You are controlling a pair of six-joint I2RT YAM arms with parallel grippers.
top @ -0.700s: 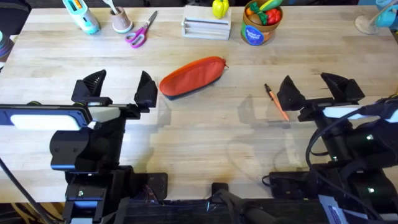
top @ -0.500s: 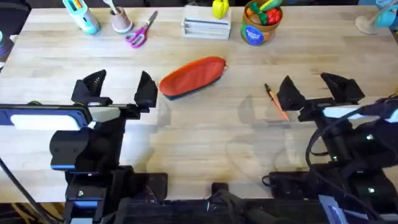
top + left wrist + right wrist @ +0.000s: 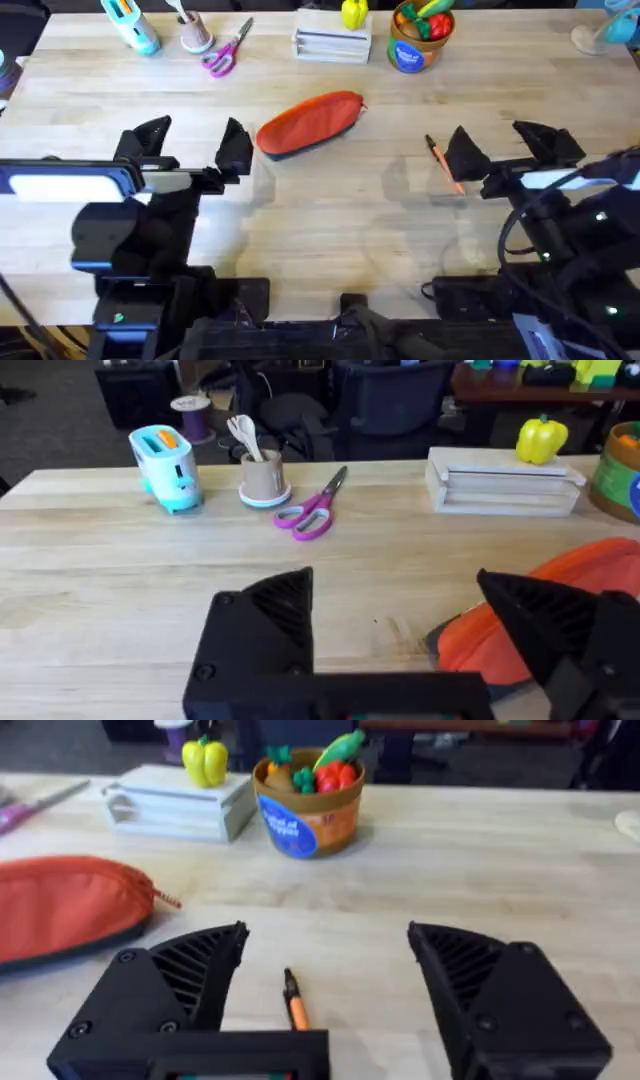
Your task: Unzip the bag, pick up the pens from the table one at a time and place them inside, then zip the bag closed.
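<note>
I expect the bag's zipper (image 3: 306, 103) to open toward my left gripper when I pull, because the small pull (image 3: 364, 106) sits at the end farthest from that gripper.
The orange-red bag (image 3: 308, 122) lies slantwise in the middle of the table (image 3: 350, 210), its dark blue underside showing along the near edge; its zipper looks closed. In the right wrist view the bag (image 3: 65, 905) shows a small pull at its end. A thin orange pen (image 3: 444, 164) with a dark tip lies right of centre. My left gripper (image 3: 190, 145) stands open just left of the bag (image 3: 560, 600), above the wood. Open too, my right gripper (image 3: 505, 148) has the pen (image 3: 293, 1002) by its left finger.
Along the far edge stand a blue toy toaster (image 3: 130, 22), a cup with utensils (image 3: 193, 30), pink-handled scissors (image 3: 226, 50), a white slatted box (image 3: 331, 43) with a yellow pepper, and a tub of toy vegetables (image 3: 418, 35). The bag and the pen lie between the grippers.
The left arm has barely shifted. The right arm, bag and pen stay almost as they were.
</note>
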